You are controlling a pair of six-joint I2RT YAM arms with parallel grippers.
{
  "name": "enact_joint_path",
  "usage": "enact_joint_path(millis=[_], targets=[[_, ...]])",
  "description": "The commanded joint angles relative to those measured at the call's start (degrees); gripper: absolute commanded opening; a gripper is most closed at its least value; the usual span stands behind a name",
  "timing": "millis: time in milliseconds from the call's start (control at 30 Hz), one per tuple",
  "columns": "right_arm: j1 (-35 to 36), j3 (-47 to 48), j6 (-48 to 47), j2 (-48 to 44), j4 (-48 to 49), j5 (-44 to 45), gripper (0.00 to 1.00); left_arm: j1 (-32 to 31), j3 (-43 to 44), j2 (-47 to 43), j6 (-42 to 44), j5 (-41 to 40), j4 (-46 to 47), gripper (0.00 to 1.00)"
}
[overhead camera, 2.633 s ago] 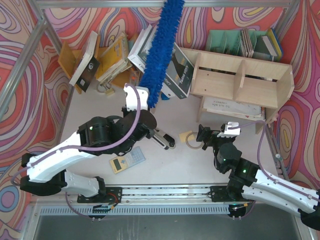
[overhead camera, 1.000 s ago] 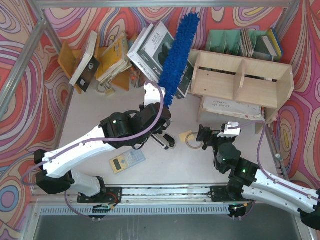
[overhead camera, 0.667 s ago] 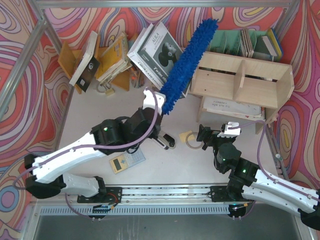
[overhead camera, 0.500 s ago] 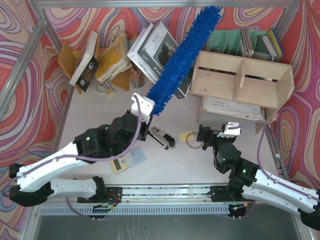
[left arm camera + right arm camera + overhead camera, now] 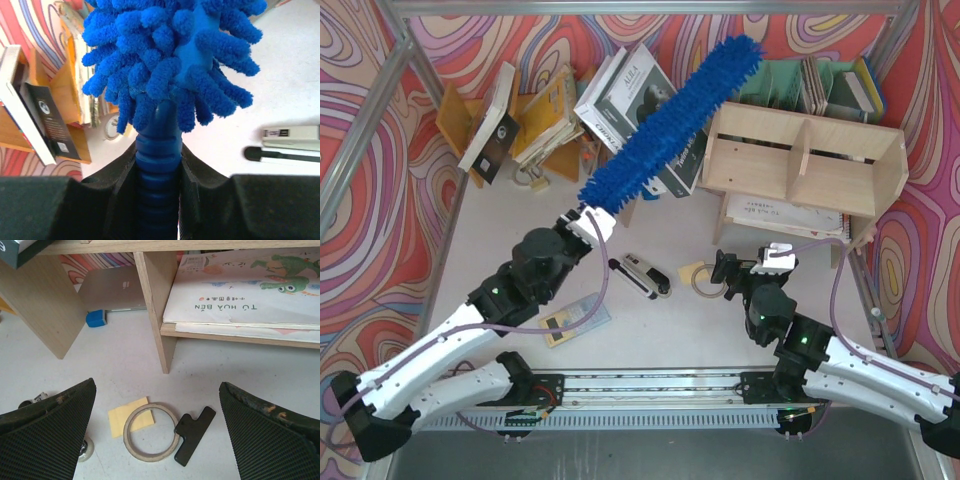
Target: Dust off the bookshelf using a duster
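Observation:
The duster is tilted over the books at the bookshelf's end [image 5: 648, 92] and leaves the shelf boards uncovered, so the robot's left gripper should swing the duster back across the bookshelf [image 5: 750, 165].
The blue fluffy duster [image 5: 670, 120] slants up to the right from my left gripper [image 5: 582, 215], its tip near the mint-green file holder, its length passing above the books left of the bookshelf. My left gripper [image 5: 157, 170] is shut on the duster's ribbed dark blue handle [image 5: 157, 150]. The pale plywood bookshelf [image 5: 800, 160] stands at the right; its divider and lower shelf show in the right wrist view [image 5: 160, 315]. My right gripper [image 5: 720, 270] is open and empty over the table in front of the shelf, above a wooden ring [image 5: 151, 432].
An orange-brown rack with tilted books [image 5: 510, 115] stands at the back left. A mint-green file holder [image 5: 790, 80] is behind the shelf. A stapler [image 5: 642, 275], a calculator [image 5: 575, 320], a yellow note [image 5: 131, 415] and a black clip [image 5: 194, 435] lie on the table.
My left arm has pulled back toward the near left, and the duster has swung from nearly upright to slanting right, its tip toward the shelf's back left. The right arm has hardly moved.

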Motion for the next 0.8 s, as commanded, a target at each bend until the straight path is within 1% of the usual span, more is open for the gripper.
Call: enact_joint_path(millis=[0, 67, 167, 267, 367, 433, 567, 700, 767], targets=[[-0.07, 1.97, 0.48, 0.49, -0.24, 1.25, 0.99, 7.78, -0.60, -2.73, 5.76, 13.73, 12.13, 0.00], [-0.13, 1.89, 0.43, 0.63, -0.23, 1.35, 0.99, 11.66, 0.28, -2.07, 6.20, 18.97, 12.72, 0.00], [-0.11, 1.89, 0.46, 0.66, -0.18, 1.36, 0.99, 17.01, 2.92, -0.17, 6.95, 27.42, 10.37, 0.00], [-0.06, 1.89, 0.46, 0.80, -0.24, 1.41, 0.99, 23.36, 3.33, 0.92, 6.96, 36.78, 11.78, 0.00], [-0.09, 1.97, 0.45, 1.25, -0.09, 1.40, 0.99, 30.64, 4.96, 3.38, 4.78, 45.30, 13.23, 0.00], [-0.07, 2.05, 0.44, 1.68, -0.10, 1.36, 0.99, 34.36, 6.42, 5.71, 3.40, 50.18, 13.97, 0.00], [-0.12, 2.24, 0.48, 2.75, -0.25, 1.58, 0.99, 37.01, 8.94, 10.07, 3.62, 54.14, 15.69, 0.00], [-0.12, 2.33, 0.29, 3.19, -0.24, 2.10, 0.98, 37.28, 10.28, 12.67, 4.23, 57.71, 15.90, 0.00], [-0.11, 2.33, 0.28, 3.45, -0.18, 2.44, 0.99, 37.25, 9.59, 12.82, 4.21, 59.18, 16.35, 0.00]])
